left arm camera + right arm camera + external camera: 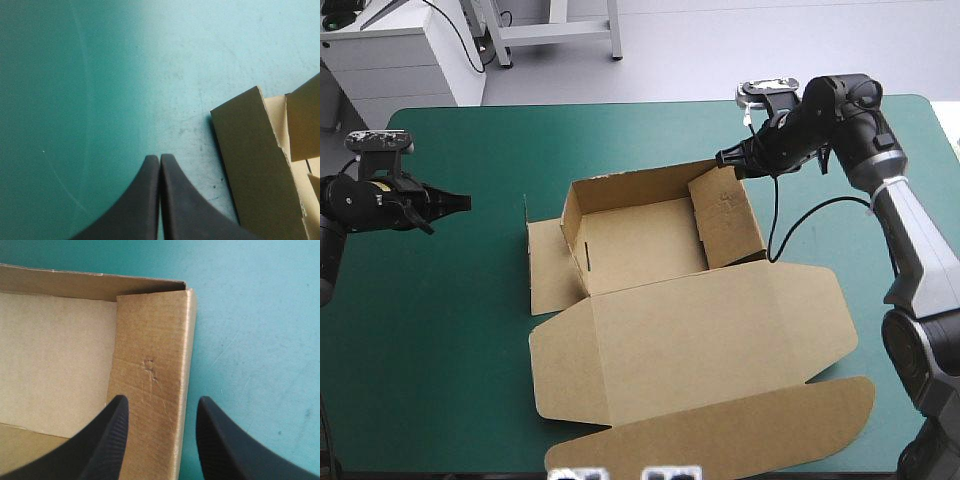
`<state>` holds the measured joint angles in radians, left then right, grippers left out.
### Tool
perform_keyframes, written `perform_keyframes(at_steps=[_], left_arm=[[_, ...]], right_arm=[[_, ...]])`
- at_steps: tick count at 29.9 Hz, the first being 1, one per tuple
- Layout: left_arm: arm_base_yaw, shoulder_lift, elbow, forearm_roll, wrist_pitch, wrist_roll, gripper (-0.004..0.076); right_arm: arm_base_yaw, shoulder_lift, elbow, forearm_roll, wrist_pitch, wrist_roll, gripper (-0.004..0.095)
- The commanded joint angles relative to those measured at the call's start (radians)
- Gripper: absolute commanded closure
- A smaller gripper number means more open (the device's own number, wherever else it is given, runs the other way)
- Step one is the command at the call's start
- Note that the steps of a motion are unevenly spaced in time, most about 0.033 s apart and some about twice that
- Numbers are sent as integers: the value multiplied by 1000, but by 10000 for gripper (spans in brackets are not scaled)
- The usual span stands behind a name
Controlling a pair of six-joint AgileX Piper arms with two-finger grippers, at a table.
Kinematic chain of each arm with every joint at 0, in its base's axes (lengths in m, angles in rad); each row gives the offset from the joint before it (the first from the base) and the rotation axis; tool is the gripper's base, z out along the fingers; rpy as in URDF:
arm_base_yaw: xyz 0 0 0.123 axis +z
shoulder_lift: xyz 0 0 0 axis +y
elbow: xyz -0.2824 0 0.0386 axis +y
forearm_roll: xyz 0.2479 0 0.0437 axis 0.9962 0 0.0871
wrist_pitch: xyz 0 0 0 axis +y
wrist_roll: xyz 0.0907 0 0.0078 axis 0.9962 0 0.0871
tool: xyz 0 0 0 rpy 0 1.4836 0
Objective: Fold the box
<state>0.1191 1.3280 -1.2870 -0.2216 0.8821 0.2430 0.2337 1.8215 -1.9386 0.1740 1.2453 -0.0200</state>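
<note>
The big lid (715, 345) lies flat and is joined to the tray along a long crease (678, 280), so it will follow flat as I pull the tray's leaning side.
The brown box (650, 240) lies in the middle of the teal-green table as an open tray: far, left and right walls raised, its big lid (710, 340) flat toward the near edge. My right gripper (725, 160) hovers open at the tray's far right corner. In the right wrist view its fingers straddle the top edge of the right wall (155, 375), whose folded-over flap slants down into the tray. My left gripper (460, 202) is shut and holds nothing, over bare cover left of the box. The left wrist view has the box's left side flap (255, 165) ahead of and beside my left gripper (160, 160).
A rounded tuck flap (720, 435) of the lid reaches the table's near edge. A side flap (548, 268) lies flat left of the tray. Bare teal-green cover (430, 330) spreads left of the box.
</note>
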Motion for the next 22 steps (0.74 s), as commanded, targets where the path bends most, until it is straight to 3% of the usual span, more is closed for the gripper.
perform_keyframes(at_steps=[1, 10, 17, 20, 22], left_arm=[[3, -29, -26, -20, -41, -1, 732], [3, -29, -26, -22, -17, -6, 732], [3, -29, -26, -22, -6, -6, 732], [3, -29, -26, -24, -6, -8, 732], [5, -29, -26, -24, -10, -16, 732]], right_arm=[[-3, -43, 0, -29, 6, -12, 504], [-3, 105, 7, 60, 6, -16, 504], [-3, 208, 7, 62, 6, -27, 513], [-3, 227, 7, 62, 6, -31, 606], [-3, 231, 7, 60, 6, -61, 754]])
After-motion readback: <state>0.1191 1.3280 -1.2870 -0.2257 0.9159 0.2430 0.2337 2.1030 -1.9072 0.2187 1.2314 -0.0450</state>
